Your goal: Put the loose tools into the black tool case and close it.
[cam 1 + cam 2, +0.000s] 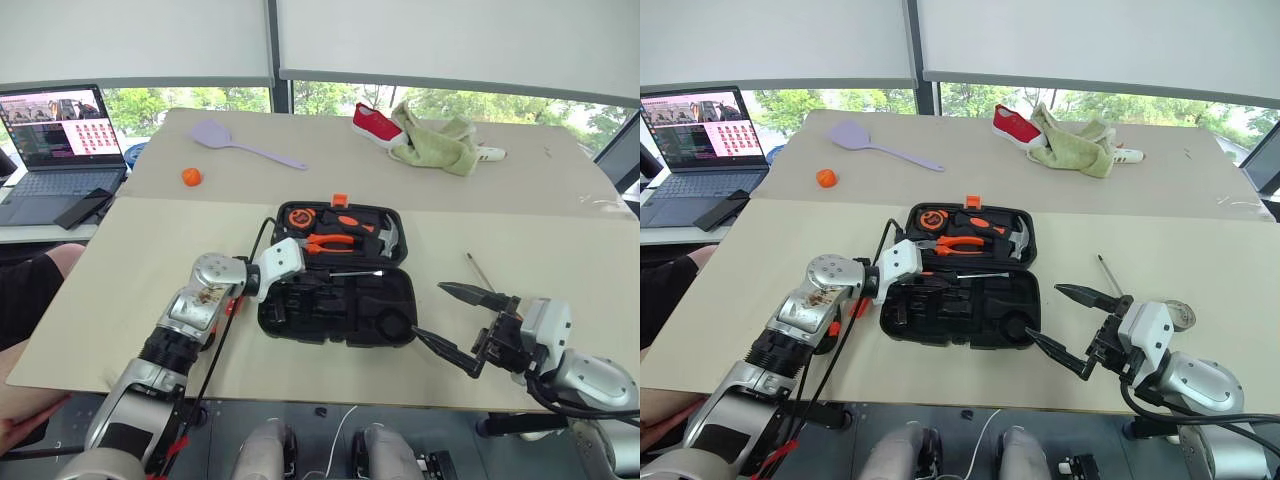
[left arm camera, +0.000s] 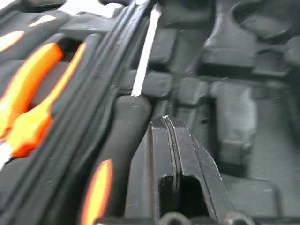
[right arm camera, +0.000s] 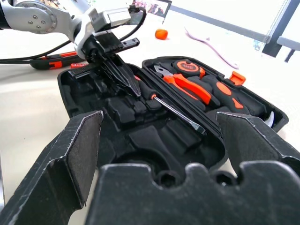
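Note:
The slim thin tool's shaft (image 1: 480, 271) goes in behind my right gripper (image 1: 512, 325). I should expect a black-and-orange screwdriver handle hidden at the near end of the tool.
The black tool case (image 1: 330, 308) lies open at the table's middle, its orange latch (image 1: 340, 200) on the far side. My left gripper (image 2: 166, 123) is shut with nothing between its fingers, low inside the case's near half. It sits right beside the black-and-orange handle of a screwdriver (image 2: 124, 140) that lies along the hinge, shaft (image 1: 356, 273) pointing right. Other orange-and-black tools (image 3: 51, 60) lie on the table behind my left arm. A slim thin tool (image 1: 1108, 274) rests on the table right of the case. My right gripper (image 1: 428, 310) hangs open at the case's near right corner, holding nothing.
Orange-handled pliers (image 1: 335, 241), a hammer and a tape measure sit in the case's far half. A lilac spatula (image 1: 240, 146), an orange ball (image 1: 192, 177), a red shoe (image 1: 375, 125) and green cloth (image 1: 437, 145) lie at the back. A laptop (image 1: 60, 140) stands far left.

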Robot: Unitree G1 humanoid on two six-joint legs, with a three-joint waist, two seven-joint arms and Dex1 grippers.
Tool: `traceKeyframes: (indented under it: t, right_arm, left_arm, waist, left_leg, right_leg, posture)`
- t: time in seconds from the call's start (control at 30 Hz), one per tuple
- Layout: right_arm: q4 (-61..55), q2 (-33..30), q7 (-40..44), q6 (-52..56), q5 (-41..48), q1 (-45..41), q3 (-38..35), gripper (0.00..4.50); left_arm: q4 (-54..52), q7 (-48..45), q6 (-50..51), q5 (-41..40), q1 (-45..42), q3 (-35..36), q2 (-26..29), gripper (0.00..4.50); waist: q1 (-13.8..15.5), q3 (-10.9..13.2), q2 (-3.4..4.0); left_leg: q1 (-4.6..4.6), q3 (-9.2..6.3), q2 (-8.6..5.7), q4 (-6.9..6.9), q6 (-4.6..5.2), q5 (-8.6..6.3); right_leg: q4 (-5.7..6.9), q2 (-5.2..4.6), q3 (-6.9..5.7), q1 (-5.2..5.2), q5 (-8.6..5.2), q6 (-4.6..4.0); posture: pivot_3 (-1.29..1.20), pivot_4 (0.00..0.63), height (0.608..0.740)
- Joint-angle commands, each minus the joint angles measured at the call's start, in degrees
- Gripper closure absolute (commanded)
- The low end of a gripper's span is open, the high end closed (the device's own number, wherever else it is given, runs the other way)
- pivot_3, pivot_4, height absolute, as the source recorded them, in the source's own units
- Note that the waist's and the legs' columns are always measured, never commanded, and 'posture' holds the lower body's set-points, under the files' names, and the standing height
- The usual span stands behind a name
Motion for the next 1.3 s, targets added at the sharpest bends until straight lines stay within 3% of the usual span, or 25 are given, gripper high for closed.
traceKeyframes:
  t: [0.03,0.73,0.83,0.97,1.07,1.17,1.2,1.3]
  right_arm:
    - [-1.97,0.12,-0.54,0.00,0.91,0.02,-1.73,0.00]
    - [-2.93,-0.18,-1.08,-0.25,0.67,2.20,-3.44,0.00]
    - [-3.55,0.17,-2.27,0.36,1.83,4.21,-6.66,0.00]
    - [-2.74,0.51,-2.57,0.23,3.47,8.52,-12.09,0.00]
    - [-2.22,-0.30,-0.67,0.44,4.60,13.99,-18.05,0.00]
    - [0.92,-0.18,1.56,0.22,5.33,19.64,-24.37,0.00]
    - [2.81,0.07,2.66,-0.35,4.92,21.76,-26.14,0.00]
    - [9.53,2.65,4.86,-3.38,3.25,27.58,-29.90,0.00]
  left_arm:
    - [-2.06,2.76,1.20,-2.25,-1.97,3.18,-1.38,4.45]
    - [3.34,7.58,1.50,6.93,-0.27,-4.55,-3.09,4.45]
    - [-0.88,6.70,-3.86,-2.73,1.75,4.65,-4.30,3.77]
    - [-5.81,2.51,-8.77,-10.34,6.19,12.50,-1.12,2.19]
    - [-10.92,-3.31,-12.87,-16.39,13.27,19.21,4.04,1.13]
    - [-14.86,-9.95,-9.75,-23.41,21.79,25.94,10.60,0.29]
    - [-15.31,-11.86,-10.11,-24.69,25.22,27.89,12.26,0.08]
    - [-14.67,-15.31,-13.87,-25.87,36.95,33.32,14.66,0.08]
  waist:
    - [-0.02,0.00,0.00]
    - [0.27,-0.03,0.03]
    - [0.31,-0.05,0.08]
    - [0.02,-0.02,0.05]
    - [-0.36,-0.06,0.12]
    - [-0.71,-0.11,0.24]
    - [-0.74,-0.12,0.26]
    - [-0.39,-0.11,0.31]
  left_leg:
    - [0.00,0.00,0.00,0.00,0.00,0.00]
    - [0.08,-0.02,-0.02,-0.01,0.07,-0.05]
    - [0.08,-0.03,-0.02,-0.01,0.09,-0.06]
    - [-0.06,-0.03,0.03,-0.04,-0.16,0.06]
    - [0.00,-0.04,0.05,-0.10,-0.26,0.11]
    - [0.08,-0.03,0.08,-0.13,-0.04,-0.11]
    - [0.09,-0.02,0.11,-0.13,-0.08,-0.17]
    - [0.28,-0.04,0.15,-0.21,-0.38,-0.54]
  right_leg:
    - [0.00,0.00,0.00,0.00,0.00,0.00]
    - [-0.06,-0.04,-0.01,0.12,0.00,0.01]
    - [-0.07,-0.07,0.00,0.11,-0.01,0.01]
    - [-0.07,-0.07,0.00,-0.05,0.00,0.00]
    - [-0.08,-0.07,0.01,0.00,-0.01,-0.01]
    - [-0.11,-0.08,0.04,0.04,-0.03,-0.03]
    - [-0.13,-0.08,0.08,0.03,-0.04,-0.04]
    - [-0.33,-0.10,0.05,0.10,-0.21,-0.04]
  posture:
    - [0.00,0.150,0.740]
    - [0.00,0.150,0.740]
    - [0.00,0.150,0.740]
    - [0.00,0.150,0.740]
    - [0.00,0.150,0.740]
    - [0.00,0.150,0.740]
    - [0.00,0.150,0.740]
    - [0.00,0.150,0.740]
